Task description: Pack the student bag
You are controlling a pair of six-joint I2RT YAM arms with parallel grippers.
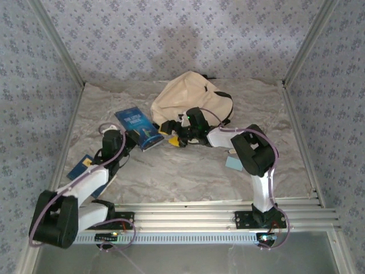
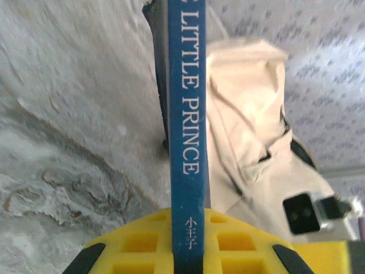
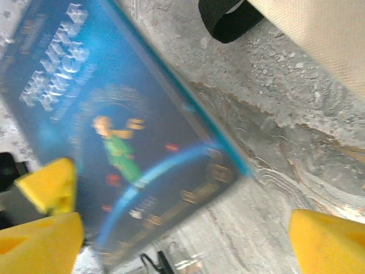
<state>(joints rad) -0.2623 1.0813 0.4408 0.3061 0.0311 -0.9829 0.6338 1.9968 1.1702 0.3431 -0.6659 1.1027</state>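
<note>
I expect the blue book (image 1: 139, 128) to stay stiff instead of sagging when I carry it by its end, because the cover lies straight (image 1: 149, 122) from edge to edge.
The student bag (image 1: 185, 97), cream fabric with black straps, lies at the back middle of the table; it is also in the left wrist view (image 2: 251, 114) and at the top right of the right wrist view (image 3: 319, 40). A blue book, "The Little Prince" (image 1: 137, 128), sits just left of the bag. My left gripper (image 2: 191, 222) is shut on the book's spine (image 2: 185, 114), its yellow pads on either side. My right gripper (image 1: 171, 138) is open beside the book's right corner, and the cover (image 3: 114, 131) lies between and beyond its fingers (image 3: 325, 240) without touching them.
A dark blue flat item (image 1: 80, 165) lies by the left arm, and a pale blue one (image 1: 234, 162) by the right arm. A black bag strap (image 3: 228, 20) trails on the marbled tabletop. Patterned walls close in three sides, and aluminium rails (image 1: 199, 214) run along the front.
</note>
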